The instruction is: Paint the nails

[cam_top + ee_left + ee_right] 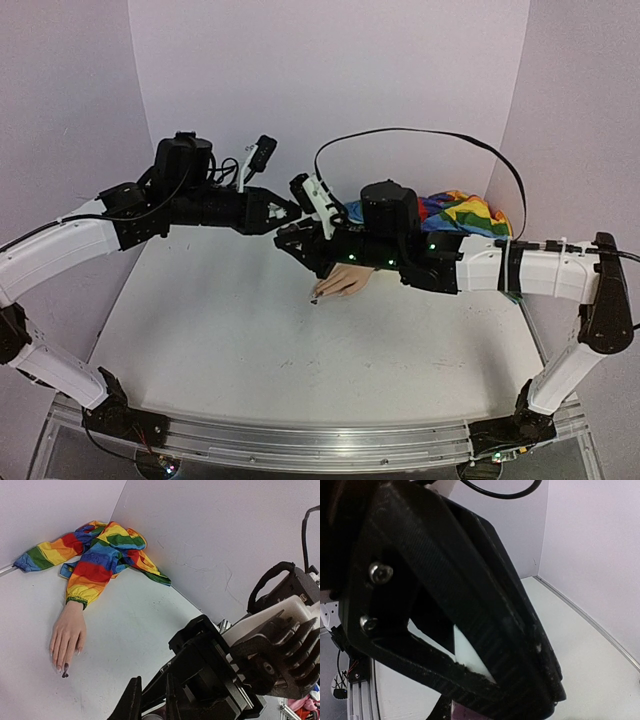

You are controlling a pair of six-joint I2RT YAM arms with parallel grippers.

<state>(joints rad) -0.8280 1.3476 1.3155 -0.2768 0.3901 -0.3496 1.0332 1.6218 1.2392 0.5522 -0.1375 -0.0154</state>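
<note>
I should open my left gripper's fingers, as they slant across the polish bottle, and my right gripper should pull the bottle back and turn it square.
The pale mannequin hand lies palm down on the table, and its rainbow-striped sleeve trails to the back right. Its nails point front-left, and one is dark. The hand and sleeve also show in the left wrist view. My left gripper and right gripper meet tip to tip, raised just left of the hand. The left gripper is nearly shut on a small polish bottle, mostly cut off. The left gripper's black finger fills the right wrist view, with a pink-purple bit below.
Lilac walls close the back and both sides of the white table. A black cable loops above the right arm. The right gripper body crowds the left wrist view. A metal rail runs along the near edge.
</note>
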